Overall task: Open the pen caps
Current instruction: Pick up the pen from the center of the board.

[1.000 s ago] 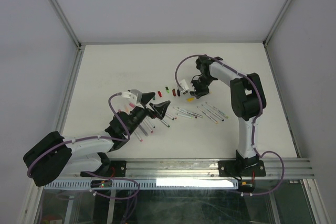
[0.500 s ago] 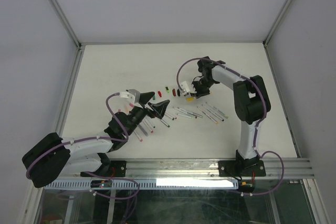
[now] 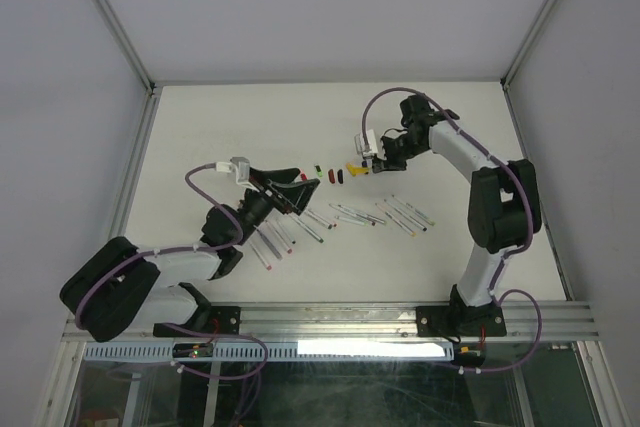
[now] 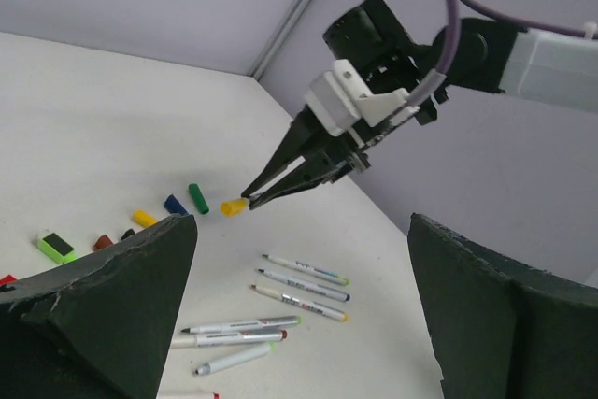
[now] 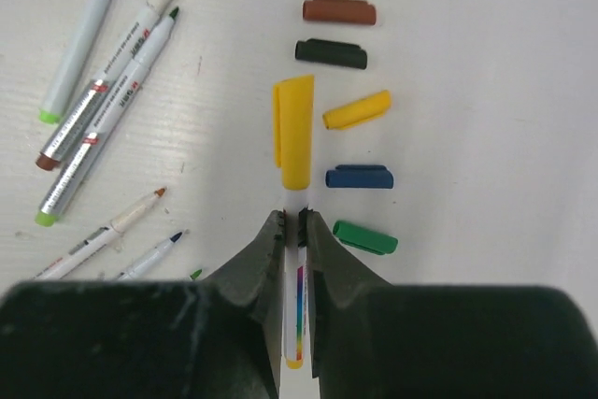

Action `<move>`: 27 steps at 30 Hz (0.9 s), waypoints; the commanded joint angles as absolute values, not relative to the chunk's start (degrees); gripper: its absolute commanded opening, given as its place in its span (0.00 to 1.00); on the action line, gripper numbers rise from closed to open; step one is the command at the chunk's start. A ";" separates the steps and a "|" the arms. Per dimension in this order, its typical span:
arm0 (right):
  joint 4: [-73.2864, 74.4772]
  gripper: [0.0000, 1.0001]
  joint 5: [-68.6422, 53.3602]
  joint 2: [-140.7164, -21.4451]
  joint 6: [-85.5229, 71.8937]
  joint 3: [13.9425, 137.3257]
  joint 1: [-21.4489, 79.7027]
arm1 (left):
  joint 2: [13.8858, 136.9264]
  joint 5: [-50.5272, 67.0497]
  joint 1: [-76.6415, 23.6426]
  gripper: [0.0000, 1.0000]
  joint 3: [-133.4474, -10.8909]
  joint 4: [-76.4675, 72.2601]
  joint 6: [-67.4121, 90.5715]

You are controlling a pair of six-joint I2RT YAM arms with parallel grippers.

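The yellow cap (image 4: 233,206) reaches out past my right gripper's fingertips (image 4: 254,196), so the cap should come straight off and the pen's body should stay behind when I pull.
My right gripper (image 5: 291,221) is shut on a white pen barrel (image 5: 297,279) whose yellow cap (image 5: 295,133) sticks out past the fingertips. In the top view the right gripper (image 3: 364,165) holds it over the row of loose pen caps (image 3: 329,176). Loose caps lie beside it: brown (image 5: 338,11), black (image 5: 331,53), yellow (image 5: 356,109), blue (image 5: 359,177), green (image 5: 364,237). My left gripper (image 3: 305,184) is open and empty, left of the caps. In the left wrist view it (image 4: 304,324) faces the right gripper (image 4: 250,195) and its yellow cap (image 4: 233,206).
Uncapped pens lie scattered on the white table: a group in the middle (image 3: 358,215), another to the right (image 3: 410,213), and several near the left arm (image 3: 275,242). More pens show in the left wrist view (image 4: 304,277). A lime cap (image 4: 56,247) lies at the row's left end.
My right gripper has moved away and to the right with the yellow-capped pen. My left gripper has swung left and farther up the table, jaws still open.
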State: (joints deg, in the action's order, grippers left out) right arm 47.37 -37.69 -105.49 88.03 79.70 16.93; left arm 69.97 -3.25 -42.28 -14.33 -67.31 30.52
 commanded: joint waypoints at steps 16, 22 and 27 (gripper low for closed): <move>32.76 0.00 -64.97 -94.99 49.03 78.15 15.84 | 96.98 -3.33 -39.13 0.97 -31.39 -82.13 57.31; 31.74 0.00 -64.02 -95.94 46.96 77.81 17.31 | 99.85 -4.91 -40.63 0.91 -36.09 -80.58 55.30; 31.05 0.00 -63.89 -96.23 45.36 77.62 18.04 | 100.24 -8.24 -41.23 0.80 -38.14 -74.88 54.55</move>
